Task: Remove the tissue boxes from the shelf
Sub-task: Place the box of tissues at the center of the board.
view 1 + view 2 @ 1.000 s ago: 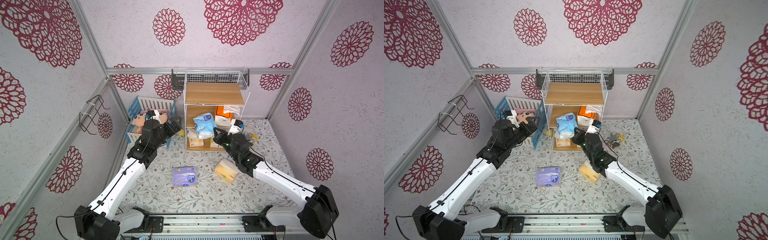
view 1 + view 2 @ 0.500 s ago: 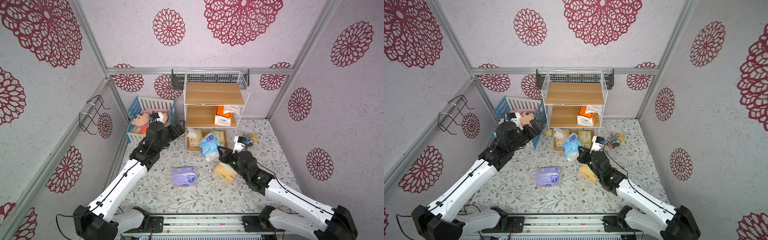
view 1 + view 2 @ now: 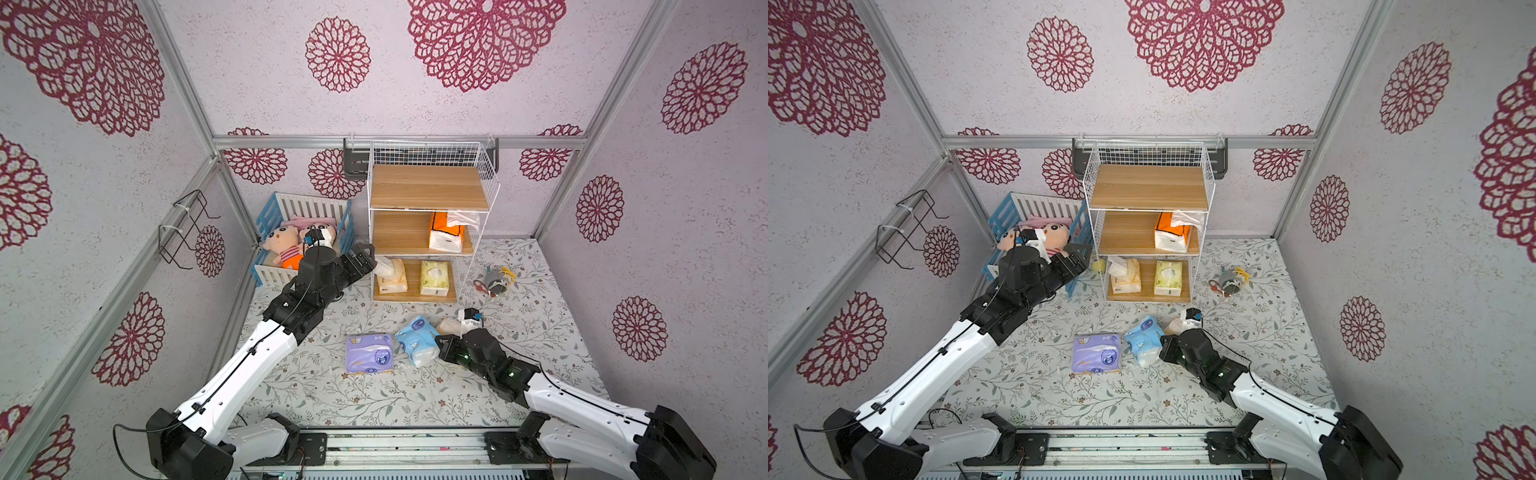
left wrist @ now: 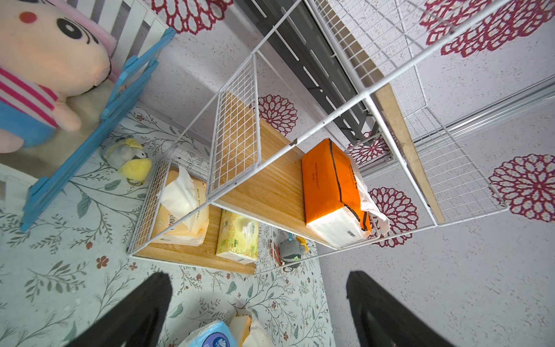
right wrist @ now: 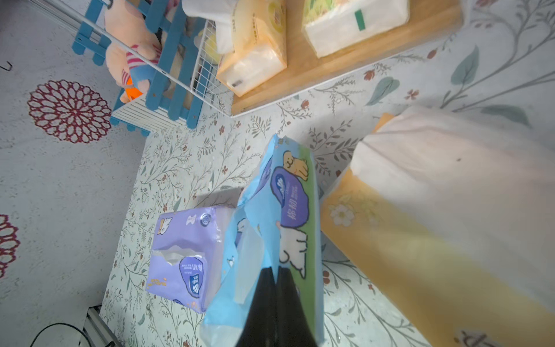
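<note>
The light blue pack is low and clear of the shelf, so my right gripper should keep lowering it and let it go flat beside the purple pack.
The shelf holds an orange-and-white tissue pack on its middle board. On the bottom board lie a cream-yellow pack and a pale green pack. On the floor lie a purple pack and a yellow-orange pack. Between them is a light blue pack, low over the floor. My right gripper is shut on its wrapper. My left gripper stands open and holds nothing, just left of the shelf's lower tiers.
A blue-and-white crib with plush dolls stands left of the shelf, behind my left arm. A small yellow toy lies by the shelf's left foot and a grey toy lies to its right. A black wire rack hangs on the left wall.
My right gripper has carried the light blue pack from the shelf front down and back to the floor, between the purple and yellow-orange packs. My left gripper has edged toward the shelf.
</note>
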Controlling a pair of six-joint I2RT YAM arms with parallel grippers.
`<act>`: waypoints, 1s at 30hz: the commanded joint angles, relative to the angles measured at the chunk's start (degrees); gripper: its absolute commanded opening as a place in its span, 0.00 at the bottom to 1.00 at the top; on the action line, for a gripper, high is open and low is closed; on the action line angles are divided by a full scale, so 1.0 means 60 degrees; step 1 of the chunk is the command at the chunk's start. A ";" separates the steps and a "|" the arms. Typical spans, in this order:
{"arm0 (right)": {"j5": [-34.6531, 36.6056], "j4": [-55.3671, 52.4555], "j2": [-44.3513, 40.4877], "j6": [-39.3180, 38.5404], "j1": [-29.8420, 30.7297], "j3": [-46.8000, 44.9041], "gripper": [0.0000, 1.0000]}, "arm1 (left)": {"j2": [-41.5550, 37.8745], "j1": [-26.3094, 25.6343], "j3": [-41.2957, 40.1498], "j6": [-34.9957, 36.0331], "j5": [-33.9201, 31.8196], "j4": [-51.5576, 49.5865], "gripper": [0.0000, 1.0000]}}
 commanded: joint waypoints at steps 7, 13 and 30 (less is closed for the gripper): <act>-0.0342 -0.0323 0.1492 -0.0064 0.0168 0.1084 0.00 | -0.0404 -0.0200 -0.0371 -0.0014 -0.0418 -0.0242 0.98; -0.0701 -0.0551 0.2898 -0.0312 0.0531 0.2124 0.02 | -0.0728 -0.0201 -0.0430 0.0325 -0.0793 -0.0529 0.97; 0.0286 -0.1594 0.2818 -0.1081 0.0736 0.3472 0.50 | -0.2068 -0.0141 -0.1253 0.0129 -0.1716 -0.1833 0.97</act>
